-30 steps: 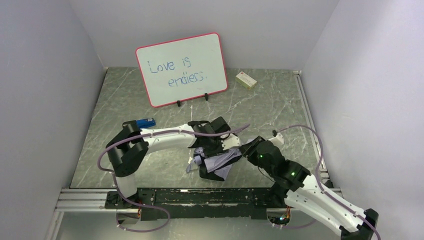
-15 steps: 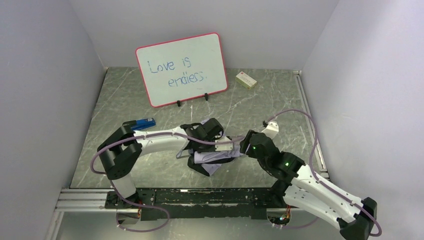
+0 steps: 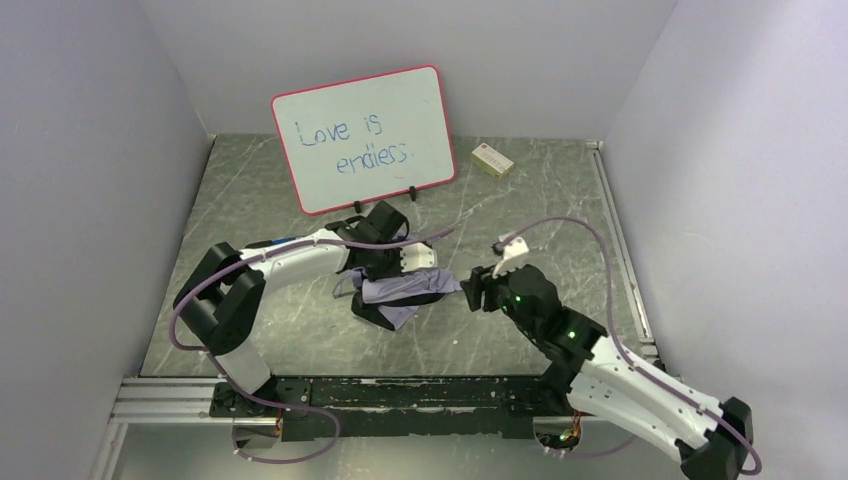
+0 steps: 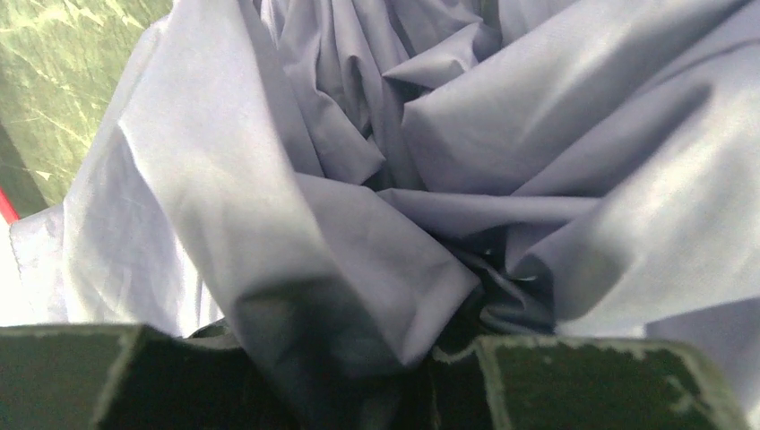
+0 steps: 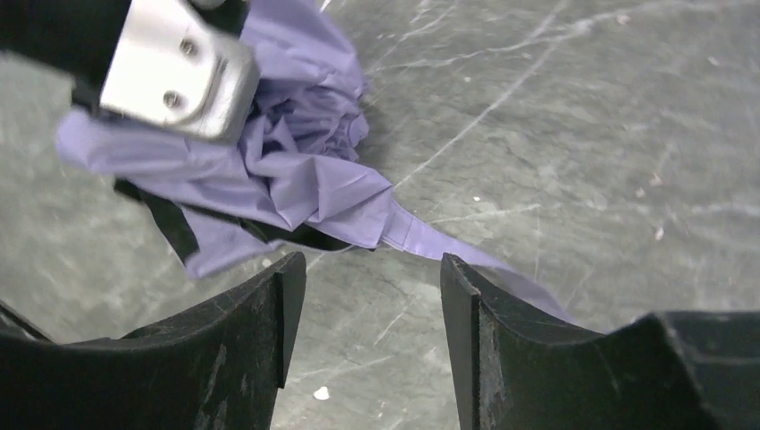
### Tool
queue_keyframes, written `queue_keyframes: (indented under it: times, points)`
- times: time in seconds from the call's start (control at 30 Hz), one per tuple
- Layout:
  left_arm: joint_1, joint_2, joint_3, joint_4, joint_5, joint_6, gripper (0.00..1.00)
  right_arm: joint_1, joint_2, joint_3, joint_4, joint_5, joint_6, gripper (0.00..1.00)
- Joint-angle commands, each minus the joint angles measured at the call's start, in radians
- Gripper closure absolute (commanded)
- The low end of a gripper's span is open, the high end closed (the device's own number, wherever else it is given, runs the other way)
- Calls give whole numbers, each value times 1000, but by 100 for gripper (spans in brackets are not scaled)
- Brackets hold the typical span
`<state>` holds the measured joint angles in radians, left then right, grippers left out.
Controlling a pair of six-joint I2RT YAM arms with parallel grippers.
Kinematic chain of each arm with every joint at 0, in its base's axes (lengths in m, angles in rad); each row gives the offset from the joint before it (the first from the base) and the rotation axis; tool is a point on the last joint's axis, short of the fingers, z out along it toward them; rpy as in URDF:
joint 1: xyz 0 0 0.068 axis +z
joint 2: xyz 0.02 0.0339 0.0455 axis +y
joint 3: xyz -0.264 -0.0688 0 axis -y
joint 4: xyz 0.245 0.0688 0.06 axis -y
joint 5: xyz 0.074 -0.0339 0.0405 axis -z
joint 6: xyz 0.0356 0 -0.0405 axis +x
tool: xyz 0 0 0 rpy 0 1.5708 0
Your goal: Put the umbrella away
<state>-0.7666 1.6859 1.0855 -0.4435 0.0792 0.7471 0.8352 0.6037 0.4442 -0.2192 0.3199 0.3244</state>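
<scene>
I keep moving my right gripper in, fingers open, until they straddle the strap (image 5: 448,245), because it pokes out of the bundle (image 5: 391,225), clear of the folds.
The umbrella (image 3: 398,296) is a crumpled bundle of pale lavender fabric with black lining, in the middle of the table. My left gripper (image 3: 410,270) is shut on its fabric. In the left wrist view the folds (image 4: 358,179) fill the frame and a fold runs down between my fingers (image 4: 358,372). My right gripper (image 3: 470,291) is open and empty just right of the bundle. In the right wrist view the umbrella (image 5: 287,170) lies ahead of my open gripper (image 5: 372,305), and its strap (image 5: 466,253) trails toward my right finger. Shaft and handle are hidden.
A red-framed whiteboard (image 3: 365,135) stands at the back of the table. A small cream box (image 3: 493,160) lies at the back right. Grey walls close in on three sides. A metal rail (image 3: 400,395) runs along the near edge.
My left gripper has pulled the umbrella to the left and toward the back. My right gripper has followed it left and now stands apart from the fabric.
</scene>
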Motion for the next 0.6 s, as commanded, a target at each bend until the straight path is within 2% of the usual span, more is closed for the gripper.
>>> queue_keyframes:
  times: [0.0,0.17,0.33,0.57]
  points:
    - [47,-34,-7,-16,108,111,92,-2,128,43,106,-183,-328,38]
    - [93,-30,12,-30,173,134,93,-47,206,21,213,-365,-594,36]
    - [105,-46,-13,1,201,138,92,-188,263,4,227,-639,-779,35]
    - [111,-41,-11,-5,233,144,92,-214,327,-55,256,-766,-923,37]
